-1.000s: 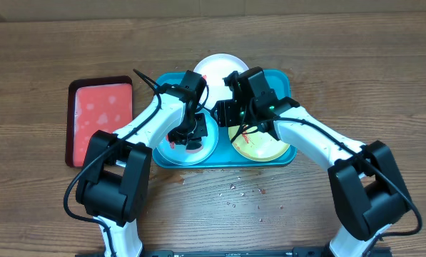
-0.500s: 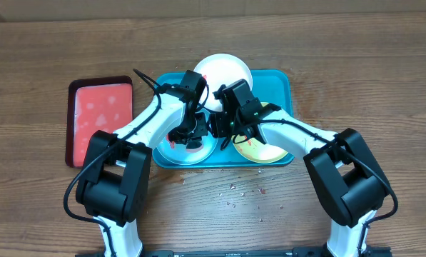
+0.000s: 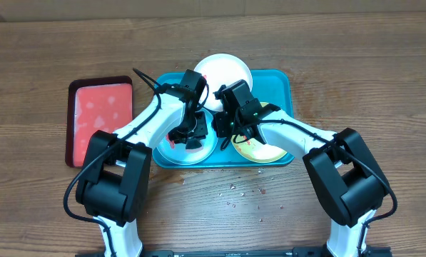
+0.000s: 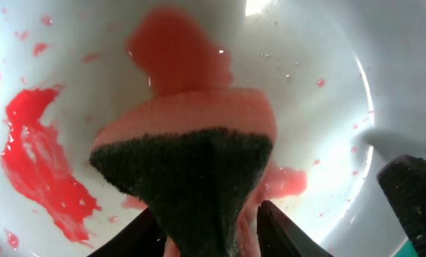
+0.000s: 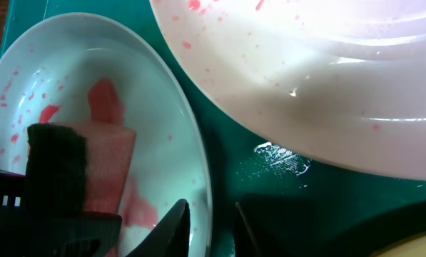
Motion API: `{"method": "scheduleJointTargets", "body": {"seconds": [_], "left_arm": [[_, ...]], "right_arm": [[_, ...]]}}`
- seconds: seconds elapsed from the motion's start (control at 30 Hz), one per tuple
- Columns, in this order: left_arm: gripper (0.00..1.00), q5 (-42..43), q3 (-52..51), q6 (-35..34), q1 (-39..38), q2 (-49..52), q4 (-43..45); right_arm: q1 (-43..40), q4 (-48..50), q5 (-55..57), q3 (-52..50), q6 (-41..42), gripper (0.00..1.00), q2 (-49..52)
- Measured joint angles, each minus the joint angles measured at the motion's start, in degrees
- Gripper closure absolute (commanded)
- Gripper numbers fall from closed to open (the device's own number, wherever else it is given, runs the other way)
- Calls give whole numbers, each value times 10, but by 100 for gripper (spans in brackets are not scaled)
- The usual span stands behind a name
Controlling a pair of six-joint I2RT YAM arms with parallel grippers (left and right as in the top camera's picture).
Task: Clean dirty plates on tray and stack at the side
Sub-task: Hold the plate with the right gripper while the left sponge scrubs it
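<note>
The pink sponge (image 4: 198,116) is at a slant between the parted fingers of my left gripper. I should close them and pinch its dark scouring side (image 4: 198,168) squarely before I wipe the light blue plate.
The teal tray (image 3: 282,80) holds a white plate (image 3: 227,68) at the back, a light blue plate (image 3: 202,150) at the front left and a yellow-green rimmed plate (image 3: 266,150) at the front right. My left gripper (image 3: 188,135) is open around a pink sponge with a dark scouring side (image 4: 191,164), and the sponge is on the light blue plate (image 4: 305,86), which has red sauce smears. My right gripper (image 3: 223,130) straddles that plate's right rim (image 5: 202,164), one finger inside and one outside, closing on it. The white plate (image 5: 327,86) is speckled red.
A smaller red tray with a dark rim (image 3: 102,118) lies on the wooden table left of the teal tray. Small water drops (image 3: 234,189) are scattered on the table in front of the teal tray. Both arms cross over the teal tray's front half.
My right gripper moved down to the light blue plate's right rim, then stayed there. My left gripper with the sponge barely shifted.
</note>
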Motion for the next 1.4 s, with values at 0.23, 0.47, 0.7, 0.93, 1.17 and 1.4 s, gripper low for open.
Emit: {"method": "scheduleJointTargets", "body": {"seconds": [0.23, 0.47, 0.7, 0.93, 1.17, 1.4], "left_arm": [[69, -2, 0, 0, 0, 0, 8], [69, -3, 0, 0, 0, 0, 8], [78, -2, 0, 0, 0, 0, 9], [96, -3, 0, 0, 0, 0, 11], [96, -37, -12, -1, 0, 0, 25], [96, -123, -49, -3, -7, -19, 42]], "right_arm": [[0, -2, 4, 0, 0, 86, 2], [0, -5, 12, 0, 0, 88, 2], [0, -3, 13, 0, 2, 89, 11], [0, -3, 14, 3, 10, 90, 12], [0, -3, 14, 3, 11, 90, 13], [3, 0, 12, 3, 13, 90, 15]]}}
